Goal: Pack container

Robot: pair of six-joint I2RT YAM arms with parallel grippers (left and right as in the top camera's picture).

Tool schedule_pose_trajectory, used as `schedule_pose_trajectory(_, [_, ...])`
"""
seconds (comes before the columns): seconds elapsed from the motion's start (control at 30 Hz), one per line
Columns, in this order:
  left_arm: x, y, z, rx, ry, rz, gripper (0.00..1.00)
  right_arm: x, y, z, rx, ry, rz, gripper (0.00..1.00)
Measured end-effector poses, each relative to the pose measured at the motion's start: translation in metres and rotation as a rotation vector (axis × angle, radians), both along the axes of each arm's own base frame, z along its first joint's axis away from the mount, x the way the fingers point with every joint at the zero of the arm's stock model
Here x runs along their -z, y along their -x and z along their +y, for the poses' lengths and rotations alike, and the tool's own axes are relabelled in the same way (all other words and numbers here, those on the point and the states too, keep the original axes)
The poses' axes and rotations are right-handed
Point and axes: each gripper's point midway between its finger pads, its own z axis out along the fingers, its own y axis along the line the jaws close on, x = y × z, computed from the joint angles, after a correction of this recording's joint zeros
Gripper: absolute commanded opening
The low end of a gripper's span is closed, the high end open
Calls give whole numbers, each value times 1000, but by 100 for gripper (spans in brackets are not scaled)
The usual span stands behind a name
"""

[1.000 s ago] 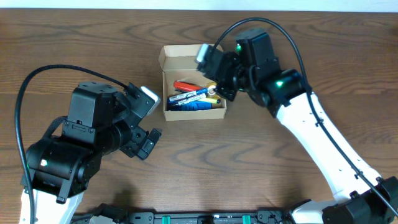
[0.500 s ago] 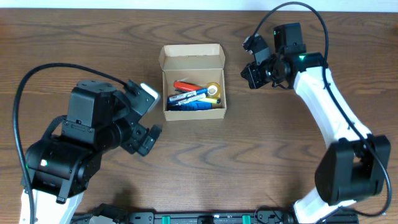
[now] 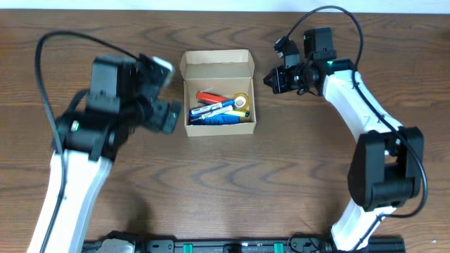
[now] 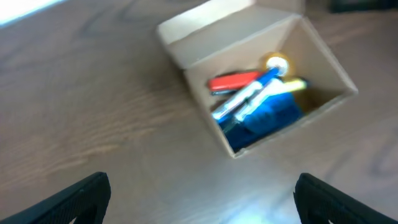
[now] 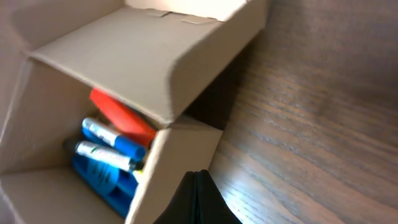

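Note:
The robot's right gripper is by one side of the folded-back lid [image 3: 252, 65], so its left gripper should shut and come to the lid's other side [image 3: 182, 66] before both close it.
The tan cardboard container [image 3: 216, 69] stands open at the table's middle back, its flap lid folded back. Inside lie a red marker [image 3: 209, 96], blue markers [image 3: 214, 107] and a yellow item [image 3: 242, 102]. My left gripper [image 3: 166, 116] is open and empty, just left of the container. In the left wrist view [image 4: 199, 202] the container [image 4: 323, 65] lies ahead on the right. My right gripper [image 3: 271, 79] is shut and empty, just right of the container. In the right wrist view its fingertips [image 5: 198, 199] sit beside the container's wall [image 5: 180, 155].
The brown wooden table [image 3: 232, 183] runs to a pale back edge [image 3: 140, 5]. Black cables loop above both arms. A black rail [image 3: 225, 246] lies along the front edge.
My right gripper left the container's top and moved to its right side. My left arm swung up and back, bringing its open gripper close to the container's left side.

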Motion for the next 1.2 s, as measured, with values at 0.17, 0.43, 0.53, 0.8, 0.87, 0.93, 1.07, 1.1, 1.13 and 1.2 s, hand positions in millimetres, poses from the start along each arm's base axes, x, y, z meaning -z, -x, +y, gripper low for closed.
schedule_pose_trajectory(0.17, [25, -43, 17, -101, 74, 36, 95, 11, -11, 0, 69, -26, 29, 17])
schedule_pose_trajectory(0.43, [68, -100, 34, -157, 248, 79, 94, 15, -26, 0, 131, -49, 15, 1])
schedule_pose_trajectory(0.53, [89, -116, 31, -169, 324, 113, 82, 15, -31, -2, 161, -50, 11, 1])
schedule_pose_trajectory(0.8, [138, -133, 19, -212, 447, 228, 35, 33, -41, -5, 231, -53, 37, 1])
schedule_pose_trajectory(0.87, [145, -136, 18, -219, 456, 240, 29, 41, -42, -6, 245, -54, 53, 1])
schedule_pose_trajectory(0.93, [150, -139, 17, -220, 465, 242, 23, 48, -43, -6, 261, -57, 68, 1])
schedule_pose_trajectory(1.07, [159, -144, 16, -245, 496, 257, 6, 58, -48, -6, 296, -72, 88, 1])
schedule_pose_trajectory(1.1, [161, -145, 15, -254, 506, 262, 6, 60, -49, -6, 303, -77, 91, 1])
schedule_pose_trajectory(1.13, [164, -146, 15, -263, 516, 269, 6, 63, -50, -6, 311, -82, 93, 1])
schedule_pose_trajectory(1.2, [169, -149, 13, -277, 545, 284, 6, 66, -53, -5, 325, -92, 96, 1])
